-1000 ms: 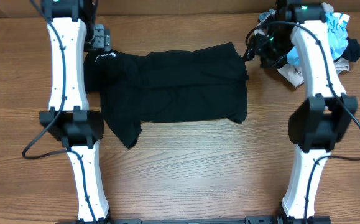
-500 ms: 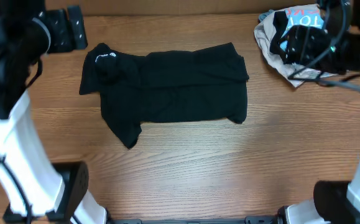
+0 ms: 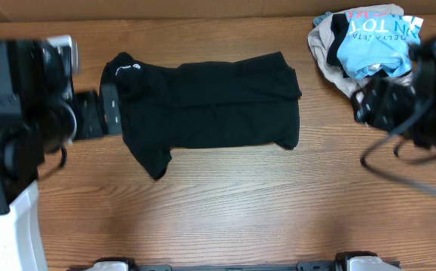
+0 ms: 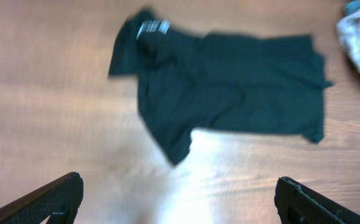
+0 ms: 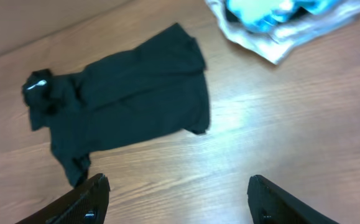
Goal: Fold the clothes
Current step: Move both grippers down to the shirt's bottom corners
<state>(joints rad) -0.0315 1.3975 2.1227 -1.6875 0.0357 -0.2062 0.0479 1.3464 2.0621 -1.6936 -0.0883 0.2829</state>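
The black garment's near flap (image 3: 150, 155) sticks out freely and lines up with the left gripper's open fingers, so the robot should keep lowering them until they are on both sides of its tip (image 3: 157, 176).
The clothes (image 3: 210, 102) are one black garment lying flat in a rough rectangle at the table's middle. A small white logo (image 3: 125, 69) shows at its far left corner, and a flap sticks out at the near left. The left wrist view shows the clothes (image 4: 229, 87) far below my left gripper (image 4: 176, 199). That gripper is open with only bare wood between its fingertips (image 4: 52, 196). My right gripper (image 5: 176, 199) is also open and empty, high above the table, with the clothes (image 5: 124, 93) ahead to its left.
A pile with a light blue lettered shirt (image 3: 372, 34) on a beige garment (image 3: 330, 56) lies at the back right corner, also seen as the pile (image 5: 285, 18). My raised left arm (image 3: 22, 128) and right arm (image 3: 413, 109) hide the table's side edges from overhead.
Both arms have risen toward the overhead camera and drawn back from the table's far side. The left gripper opened wider. The black garment has not moved.
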